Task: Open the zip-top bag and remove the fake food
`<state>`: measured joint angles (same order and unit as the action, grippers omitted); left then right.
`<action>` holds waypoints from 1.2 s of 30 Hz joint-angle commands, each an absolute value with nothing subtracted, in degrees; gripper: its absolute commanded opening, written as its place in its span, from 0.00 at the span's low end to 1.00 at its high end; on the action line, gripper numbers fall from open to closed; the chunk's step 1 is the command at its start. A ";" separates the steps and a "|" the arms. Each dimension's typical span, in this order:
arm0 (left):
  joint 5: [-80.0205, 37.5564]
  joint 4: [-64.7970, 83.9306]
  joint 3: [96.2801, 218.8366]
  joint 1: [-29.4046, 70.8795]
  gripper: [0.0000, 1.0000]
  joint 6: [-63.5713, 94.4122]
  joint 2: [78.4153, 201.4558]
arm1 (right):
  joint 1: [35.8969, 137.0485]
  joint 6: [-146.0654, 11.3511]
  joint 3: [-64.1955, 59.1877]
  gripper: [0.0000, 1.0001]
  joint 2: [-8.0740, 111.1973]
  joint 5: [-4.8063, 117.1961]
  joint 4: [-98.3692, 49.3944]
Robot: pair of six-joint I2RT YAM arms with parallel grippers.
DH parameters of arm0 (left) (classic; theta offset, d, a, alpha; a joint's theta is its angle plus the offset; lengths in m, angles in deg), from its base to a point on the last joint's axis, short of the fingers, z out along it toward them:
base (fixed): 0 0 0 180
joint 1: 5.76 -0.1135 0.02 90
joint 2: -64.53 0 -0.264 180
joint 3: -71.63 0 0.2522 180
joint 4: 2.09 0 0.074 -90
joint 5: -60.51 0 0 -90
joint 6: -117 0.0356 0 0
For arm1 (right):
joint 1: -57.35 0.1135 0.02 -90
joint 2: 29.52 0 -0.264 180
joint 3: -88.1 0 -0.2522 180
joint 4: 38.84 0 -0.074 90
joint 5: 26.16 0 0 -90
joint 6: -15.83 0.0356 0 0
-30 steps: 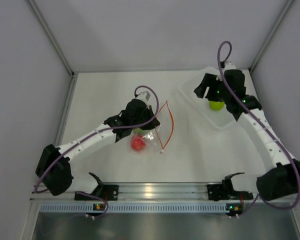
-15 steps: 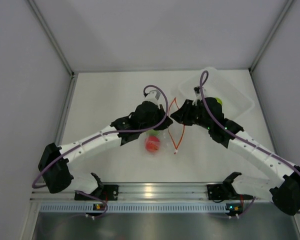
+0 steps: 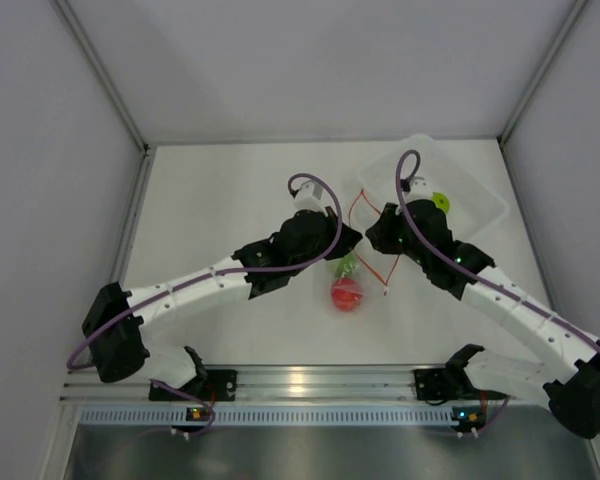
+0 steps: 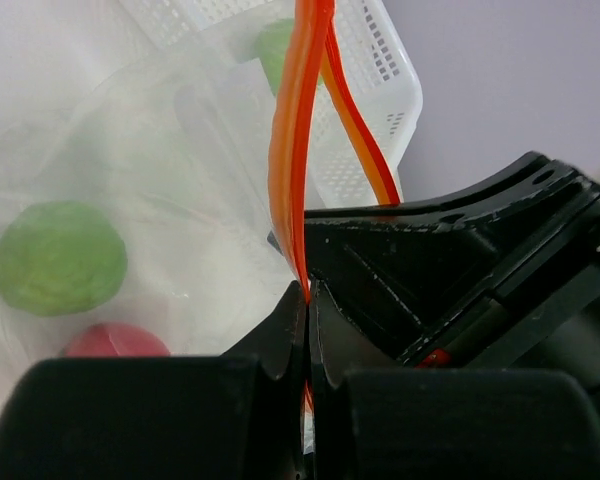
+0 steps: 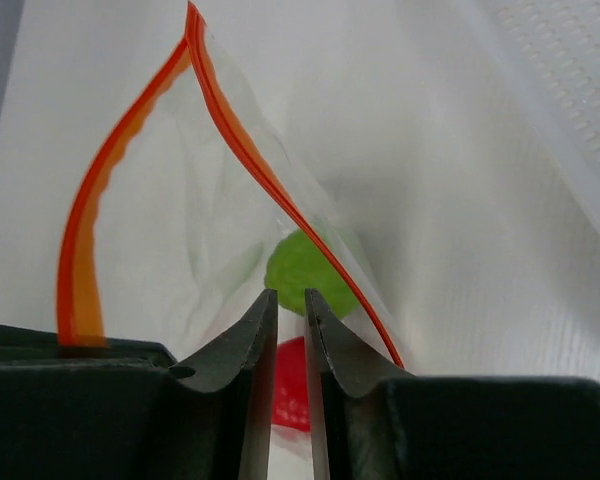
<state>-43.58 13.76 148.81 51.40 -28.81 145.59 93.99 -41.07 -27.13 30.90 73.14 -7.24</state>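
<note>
The bag's opening (image 3: 366, 213) stands wide with the lime green ball closest to it, so my right gripper should return over the opening and reach down to that ball (image 3: 344, 266).
The zip-top bag (image 3: 366, 262) hangs between both grippers, its mouth gaping, with the red-orange zip strip (image 5: 242, 148) spread in two lines. Inside lie fake food pieces: a lime green ball (image 5: 302, 268) (image 4: 58, 257) and a red ball (image 3: 347, 293) (image 4: 115, 342). My left gripper (image 4: 308, 292) (image 3: 344, 240) is shut on the zip strip. My right gripper (image 5: 289, 296) (image 3: 373, 237) sits at the bag's mouth between the two strip lines. Its jaws stand a narrow slit apart, and I cannot tell whether clear film lies between them. Another green ball (image 3: 439, 202) rests in the tub.
A clear rigid tub (image 3: 483, 203) stands at the back right, just behind my right arm; its perforated wall (image 4: 372, 70) shows in the left wrist view. Grey walls close in the table on the left, back and right. A metal rail (image 3: 310, 380) runs along the near edge.
My right arm swung from over the tub to the bag's mouth, its jaws closing to a slit. The left gripper carried the bag rightward and up. A green ball stayed in the tub.
</note>
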 commanded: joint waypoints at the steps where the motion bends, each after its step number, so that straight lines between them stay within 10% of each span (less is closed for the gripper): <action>1: -47.07 8.42 147.71 51.63 0.00 -31.09 144.34 | 94.44 -47.79 -24.18 0.17 32.25 75.35 -2.08; 16: -51.11 10.78 140.41 50.84 0.00 -28.46 134.76 | 86.53 -56.68 -16.00 0.09 38.68 94.14 12.35; 23: -46.90 11.06 140.84 50.49 0.00 -27.93 136.59 | 87.23 -56.16 -13.72 0.06 38.25 83.19 10.61; 36: -48.74 11.05 138.39 50.58 0.00 -29.60 135.73 | 104.35 -52.03 -3.17 0.07 45.09 85.01 13.76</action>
